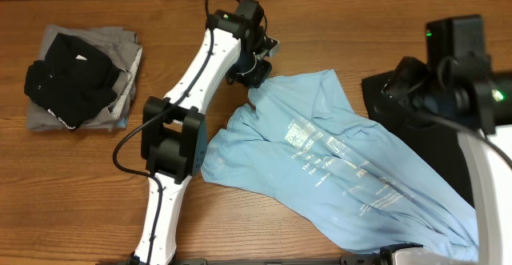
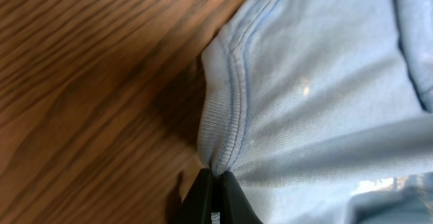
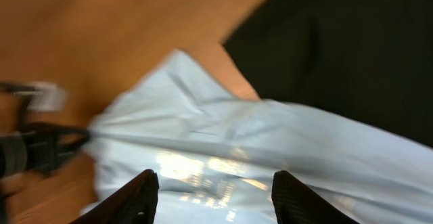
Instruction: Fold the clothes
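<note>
My left gripper is holding the blue shirt's stitched edge [image 2: 235, 119], and there is open wood [image 1: 174, 57] toward the grey garment. My left gripper should keep pulling that way a little further, then open to let go of the shirt.
A large sky-blue T-shirt [image 1: 352, 169] with white print lies spread across the table's middle and right. My left gripper [image 1: 254, 77] sits at the shirt's upper left tip. In the left wrist view the left gripper [image 2: 215, 176] is shut on a stitched, ribbed edge of the blue shirt [image 2: 318, 102], which bunches into the black fingertips [image 2: 203, 197]. My right gripper [image 3: 213, 176] is open over the blue shirt [image 3: 223, 136], with its two dark fingers [image 3: 135, 197] wide apart and nothing pinched between them. Its place in the overhead view is hidden by the arm.
A black garment [image 1: 68, 81] lies crumpled on a grey one [image 1: 120, 45] at the far left. Another black cloth [image 1: 392, 97] lies at the right under the right arm [image 1: 464, 73], and it shows as black cloth [image 3: 352, 48] in the right wrist view. The wooden table [image 1: 80, 185] is bare at front left.
</note>
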